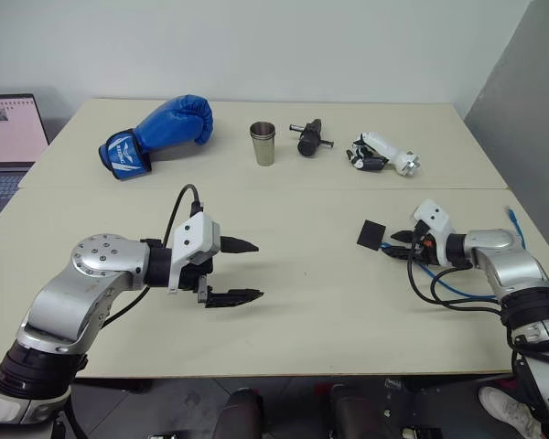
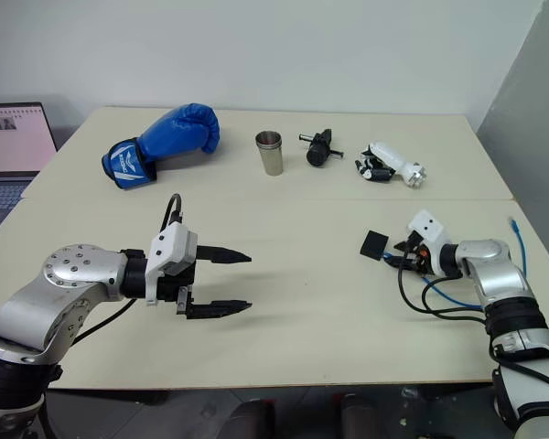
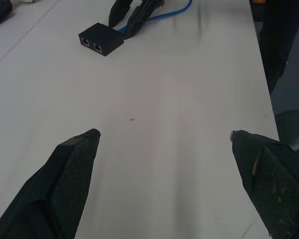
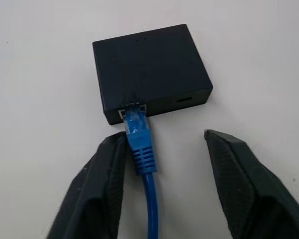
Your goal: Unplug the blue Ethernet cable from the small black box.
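The small black box point(image 1: 371, 234) will come up together with the blue boot when I lift it, because the plug is deep inside its port point(image 4: 134, 114).
The small black box point(image 1: 371, 234) lies flat on the table's right half. The blue Ethernet cable point(image 4: 139, 139) is plugged into a port on the box's point(image 4: 149, 64) side and loops back over the table point(image 1: 453, 291) beside my right arm. My right gripper point(image 4: 164, 137) stands open around the plug: one finger point(image 4: 107, 169) rests against the plug's boot, the other point(image 4: 239, 169) stands off from it. My left gripper point(image 1: 258, 270) hovers open and empty over the table's left middle, well away from the box, pointing toward it.
Along the table's far side lie a blue boxing glove point(image 1: 156, 133), a steel cup point(image 1: 263, 144), a black cylindrical tool point(image 1: 309, 139) and a white-and-black device point(image 1: 380, 154). A laptop point(image 1: 9, 137) stands off the far left. The cable's free end point(image 1: 512, 215) nears the right edge.
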